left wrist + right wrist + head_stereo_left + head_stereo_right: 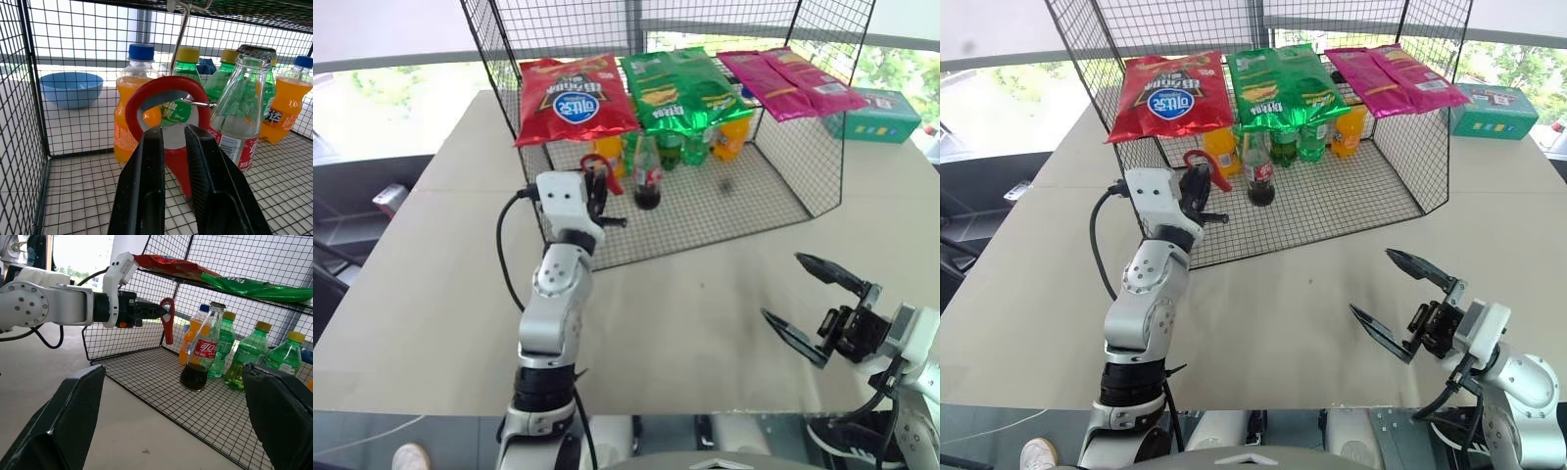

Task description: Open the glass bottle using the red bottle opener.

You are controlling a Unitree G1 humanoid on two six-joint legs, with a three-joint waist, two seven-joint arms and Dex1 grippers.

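Note:
The left gripper's fingers are shut and the red bottle opener hangs broad side toward them, so next the left gripper opens, approach the opener's edge and pinches the opener's flat sides.
The glass bottle, holding dark cola and wearing a red label and a metal cap, stands upright on the wire shelf floor. Just to its left is the red bottle opener, upright with its ring head on top. My left gripper is nearly shut just in front of the opener, not gripping it. In the right wrist view the opener sits a short way from the bottle, not touching it. My right gripper is open and empty, low over the table at the near right.
Orange and green plastic soda bottles stand behind the glass bottle. Red, green and pink chip bags lie on the wire cage top. A teal box sits at the far right, and a blue bowl lies beyond the mesh.

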